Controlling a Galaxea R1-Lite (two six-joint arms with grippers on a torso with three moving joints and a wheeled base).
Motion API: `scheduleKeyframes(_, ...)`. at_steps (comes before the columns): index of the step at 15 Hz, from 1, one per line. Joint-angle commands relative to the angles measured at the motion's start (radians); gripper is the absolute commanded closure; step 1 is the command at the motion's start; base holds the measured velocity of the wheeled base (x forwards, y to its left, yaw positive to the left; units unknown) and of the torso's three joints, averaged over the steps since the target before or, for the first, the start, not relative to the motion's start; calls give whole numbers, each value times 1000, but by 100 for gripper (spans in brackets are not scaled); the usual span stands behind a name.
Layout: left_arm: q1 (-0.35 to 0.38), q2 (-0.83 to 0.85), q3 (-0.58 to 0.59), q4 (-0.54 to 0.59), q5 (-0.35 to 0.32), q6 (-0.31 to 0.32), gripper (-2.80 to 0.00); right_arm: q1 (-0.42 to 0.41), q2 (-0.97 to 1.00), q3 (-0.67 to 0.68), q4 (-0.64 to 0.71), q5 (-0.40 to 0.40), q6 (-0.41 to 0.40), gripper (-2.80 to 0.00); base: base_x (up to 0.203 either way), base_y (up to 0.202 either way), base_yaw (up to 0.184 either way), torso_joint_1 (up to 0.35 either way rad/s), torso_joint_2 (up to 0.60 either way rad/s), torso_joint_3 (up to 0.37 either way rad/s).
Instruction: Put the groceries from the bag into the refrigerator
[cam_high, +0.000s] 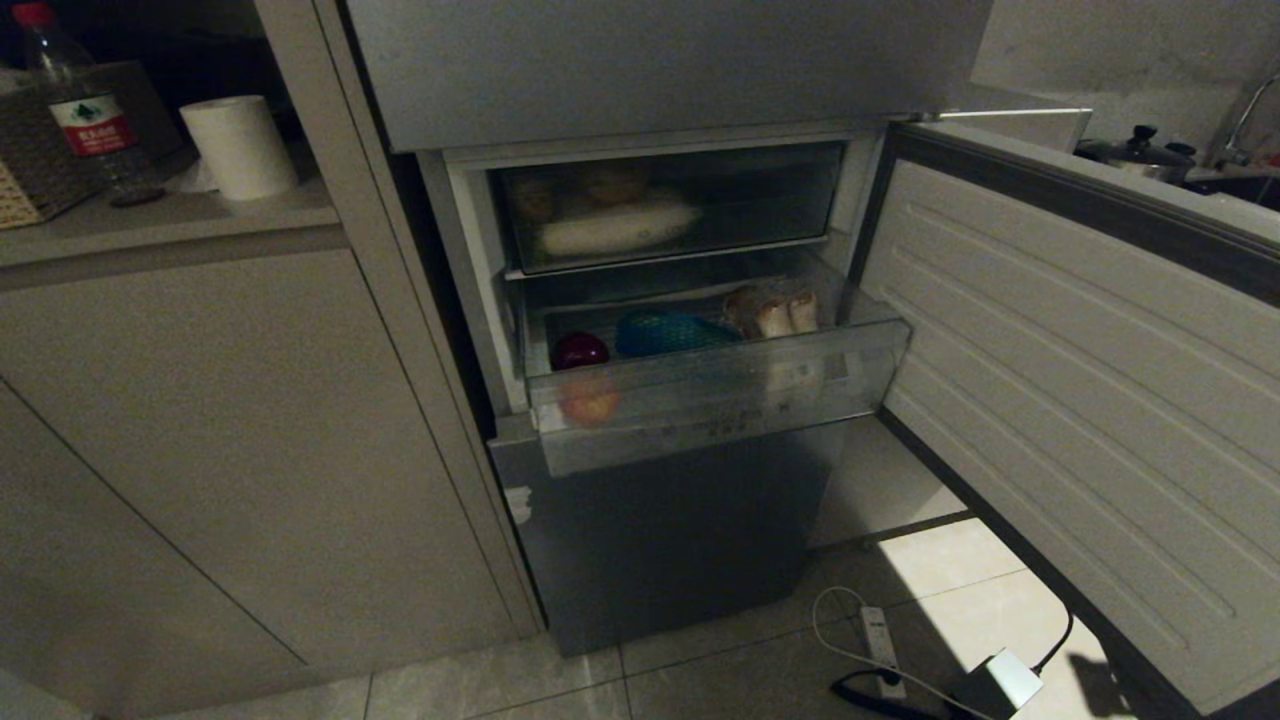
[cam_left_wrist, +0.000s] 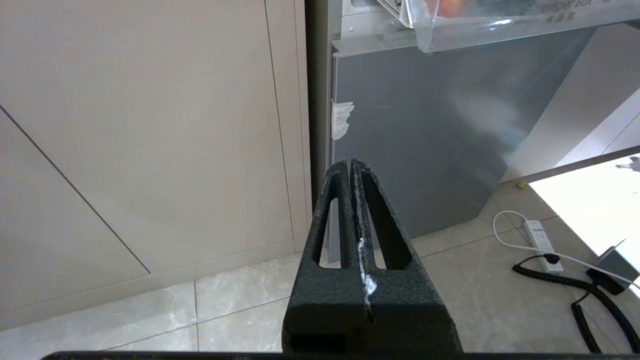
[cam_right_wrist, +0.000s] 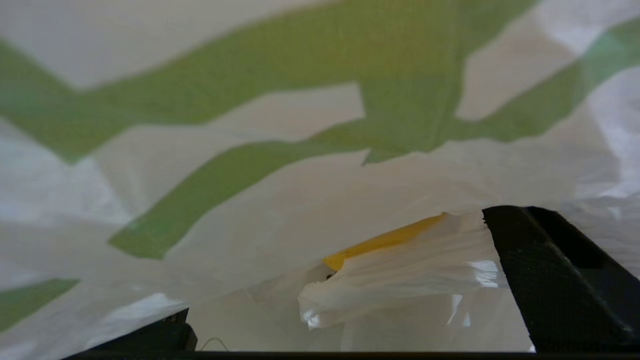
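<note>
I should expect a whole round fruit hidden under the white bag's loose fold (cam_right_wrist: 360, 201), because just a yellow sliver (cam_right_wrist: 384, 242) peeks out from under it.
The refrigerator (cam_high: 660, 70) stands with its middle door (cam_high: 1050, 380) swung wide to the right. Its clear crisper drawer (cam_high: 720, 400) is pulled out and holds groceries: a dark red fruit (cam_high: 580, 350), a blue-green netted item (cam_high: 670, 333) and pale beige lumps (cam_high: 775, 310). Neither arm shows in the head view. My right gripper (cam_right_wrist: 335, 265) is open, pressed close into the white bag (cam_right_wrist: 280, 200) with green print; crinkled plastic and a yellow item (cam_right_wrist: 380, 242) lie between its fingers. My left gripper (cam_left_wrist: 350, 162) is shut and empty, pointing at the fridge's lower door (cam_left_wrist: 430, 125).
A beige cabinet (cam_high: 230, 430) flanks the fridge on the left, with a water bottle (cam_high: 75, 110) and a paper roll (cam_high: 240, 148) on its counter. A power strip (cam_high: 880, 645) and cables lie on the tiled floor under the open door. A pot (cam_high: 1140, 150) sits behind the door.
</note>
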Motion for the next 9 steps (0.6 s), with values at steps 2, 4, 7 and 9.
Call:
scheduleKeyframes(2, 0, 0, 0, -1, 0, 0, 0, 0, 17, 1, 1, 4, -1, -280, 0, 0, 0, 0, 0, 0)
scheduleKeyframes(4, 0, 0, 0, -1, 0, 0, 0, 2, 23, -1, 0, 11, -1, -280, 0, 0, 0, 0, 0, 0)
scheduleKeyframes(7, 0, 0, 0, -1, 0, 0, 0, 6, 30, 1, 0, 15, -1, -280, 0, 0, 0, 0, 0, 0)
scheduleKeyframes(9, 0, 0, 0, -1, 0, 0, 0, 6, 37, -1, 0, 17, -1, -280, 0, 0, 0, 0, 0, 0)
